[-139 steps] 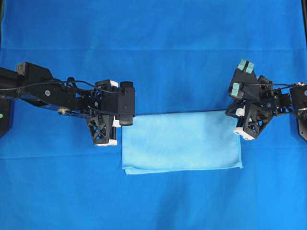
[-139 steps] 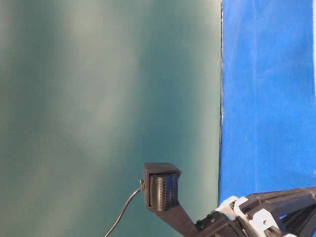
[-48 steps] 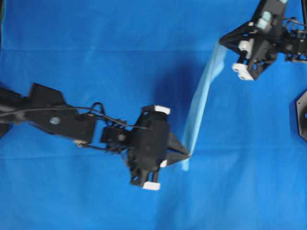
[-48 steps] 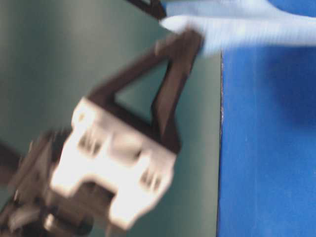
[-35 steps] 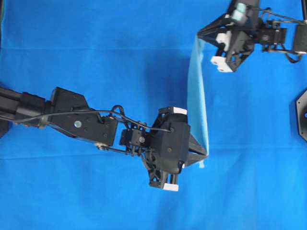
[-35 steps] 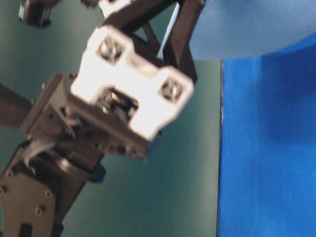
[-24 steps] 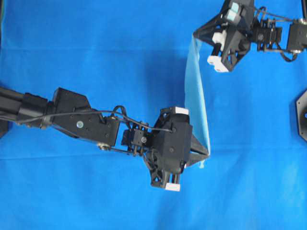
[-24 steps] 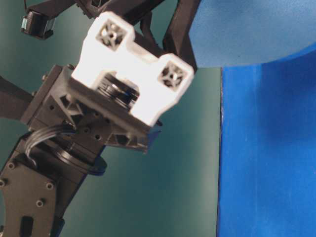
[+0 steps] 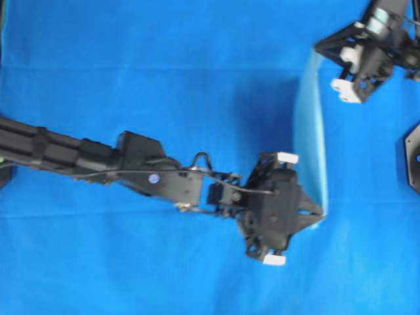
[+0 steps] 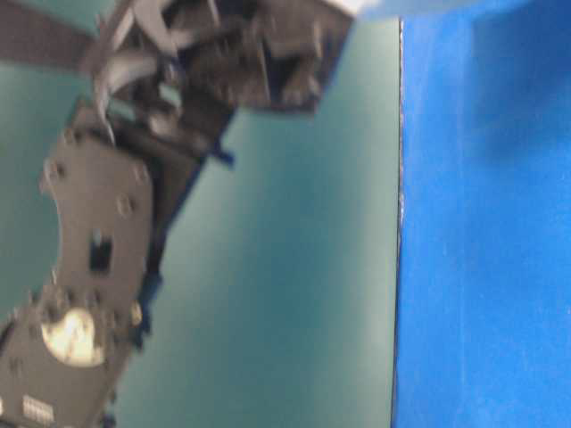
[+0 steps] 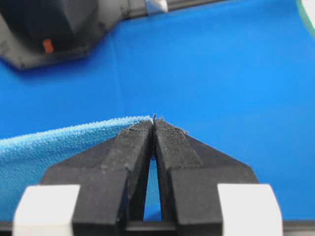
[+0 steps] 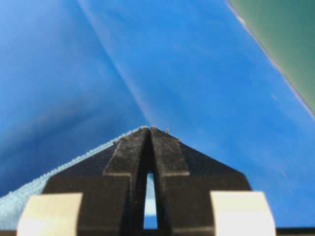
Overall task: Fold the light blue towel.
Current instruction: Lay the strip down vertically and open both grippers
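The light blue towel [image 9: 310, 128] is hanging edge-on, so next I pull my left gripper back, move my right gripper outward and spread the towel flat over the table covering [image 9: 252, 121].
The light blue towel [image 9: 308, 138] hangs off the table, stretched taut between both grippers. From overhead it shows as a narrow, nearly edge-on strip. My left gripper [image 9: 321, 215] is shut on its near corner, at the right of centre. My right gripper [image 9: 317, 49] is shut on its far corner at the top right. In the left wrist view the towel [image 11: 59, 142] runs off to the left from the shut left gripper [image 11: 153, 120]. In the right wrist view only a thin edge of the towel [image 12: 29, 194] shows beside the shut right gripper [image 12: 149, 129]. A scrap of towel [image 10: 384, 7] shows at the top of the table-level view.
The royal-blue table covering [image 9: 131, 79] spreads over the whole table. A black fixture [image 9: 413, 157] sits at the right edge. The left arm [image 9: 98, 164] reaches across the middle from the left. The table-level view shows a blurred arm [image 10: 107, 223] before a green backdrop.
Both grippers have carried the stretched towel to the right, and the left arm has reached farther across the table. Both stay shut on their corners.
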Motion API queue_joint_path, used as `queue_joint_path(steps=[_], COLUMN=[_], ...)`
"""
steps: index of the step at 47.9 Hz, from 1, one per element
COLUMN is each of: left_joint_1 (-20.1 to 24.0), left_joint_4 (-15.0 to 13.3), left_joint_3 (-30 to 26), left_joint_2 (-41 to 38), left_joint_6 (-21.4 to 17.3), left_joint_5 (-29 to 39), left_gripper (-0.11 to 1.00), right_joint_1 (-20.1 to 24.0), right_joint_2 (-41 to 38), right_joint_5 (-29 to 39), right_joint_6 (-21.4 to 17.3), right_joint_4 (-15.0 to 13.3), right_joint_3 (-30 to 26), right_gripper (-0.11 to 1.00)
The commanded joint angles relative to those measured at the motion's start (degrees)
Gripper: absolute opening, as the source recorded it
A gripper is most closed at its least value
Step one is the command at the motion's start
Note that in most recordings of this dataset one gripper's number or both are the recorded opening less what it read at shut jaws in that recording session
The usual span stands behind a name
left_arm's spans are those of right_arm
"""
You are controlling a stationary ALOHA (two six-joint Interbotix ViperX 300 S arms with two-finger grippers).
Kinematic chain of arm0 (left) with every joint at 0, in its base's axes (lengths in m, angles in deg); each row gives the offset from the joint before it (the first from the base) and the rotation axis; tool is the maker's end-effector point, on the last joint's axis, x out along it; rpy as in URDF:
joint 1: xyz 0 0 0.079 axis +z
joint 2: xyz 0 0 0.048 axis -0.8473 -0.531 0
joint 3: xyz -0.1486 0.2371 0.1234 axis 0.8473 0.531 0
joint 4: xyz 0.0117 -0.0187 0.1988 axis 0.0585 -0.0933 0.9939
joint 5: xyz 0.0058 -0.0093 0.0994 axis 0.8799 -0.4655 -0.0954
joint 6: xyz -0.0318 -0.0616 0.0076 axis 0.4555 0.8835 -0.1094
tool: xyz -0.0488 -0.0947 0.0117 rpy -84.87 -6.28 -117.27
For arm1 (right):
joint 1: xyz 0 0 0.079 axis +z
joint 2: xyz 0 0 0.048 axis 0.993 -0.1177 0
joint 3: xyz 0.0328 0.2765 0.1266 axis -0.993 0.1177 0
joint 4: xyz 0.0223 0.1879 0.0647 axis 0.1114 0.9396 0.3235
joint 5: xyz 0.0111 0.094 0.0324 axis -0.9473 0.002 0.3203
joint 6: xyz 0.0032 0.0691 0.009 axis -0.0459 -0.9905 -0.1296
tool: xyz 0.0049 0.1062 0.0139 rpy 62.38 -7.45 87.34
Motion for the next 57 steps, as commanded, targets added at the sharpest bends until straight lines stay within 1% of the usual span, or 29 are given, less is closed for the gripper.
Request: queue_joint_path(steps=[1, 4, 7, 13, 18, 28, 33, 36, 41, 46, 57], left_joint_1=[-2.8, -2.6, -2.5, -2.9, -3.5, -5.1, -5.9, -6.2, -6.4, -6.4, -6.0], left_joint_4=[0.2, 0.2, 0.1, 0.0, -0.1, -0.1, -0.1, -0.1, -0.1, -0.1, -0.1], left_joint_3=[-4.1, -4.7, -4.3, -1.4, 3.4, 14.9, 19.8, 21.7, 24.2, 25.8, 26.7], left_joint_2=[-0.2, -0.9, -1.1, 0.0, 1.8, 6.3, 8.3, 8.9, 9.8, 10.4, 10.5], left_joint_6=[-0.6, -0.3, 0.9, 1.8, 4.4, 12.0, 14.9, 16.0, 17.1, 17.1, 17.1], left_joint_5=[-0.2, 0.3, 0.6, 1.1, 1.1, 0.9, 0.5, 0.3, -0.2, -1.1, -2.5], left_gripper=[0.02, 0.02, 0.02, 0.02, 0.02, 0.02, 0.02, 0.02, 0.02, 0.02, 0.02], right_joint_1=[-3.3, -3.3, -3.3, -3.3, -3.3, -2.8, -2.1, -1.4, -0.3, 0.4, 0.5], right_joint_2=[2.8, 3.2, 2.5, -2.3, -7.4, -19.9, -24.6, -27.5, -30.9, -33.3, -34.5], right_joint_5=[2.4, 2.4, 2.1, -0.3, -4.2, -13.5, -15.6, -16.3, -16.4, -16.3, -16.7], right_joint_6=[-0.1, -0.1, 0.0, 0.0, -0.2, -0.3, -0.3, -0.3, 0.0, 0.3, 0.3], right_joint_4=[0.1, 0.4, 0.7, 0.8, 0.8, 0.8, 0.9, 0.8, 0.6, 0.5, 0.5], right_joint_3=[0.2, 0.8, 1.0, 0.3, -0.9, -5.8, -9.3, -11.7, -14.7, -16.5, -16.9], right_gripper=[0.02, 0.02, 0.02, 0.02, 0.02, 0.02, 0.02, 0.02, 0.02, 0.02, 0.02])
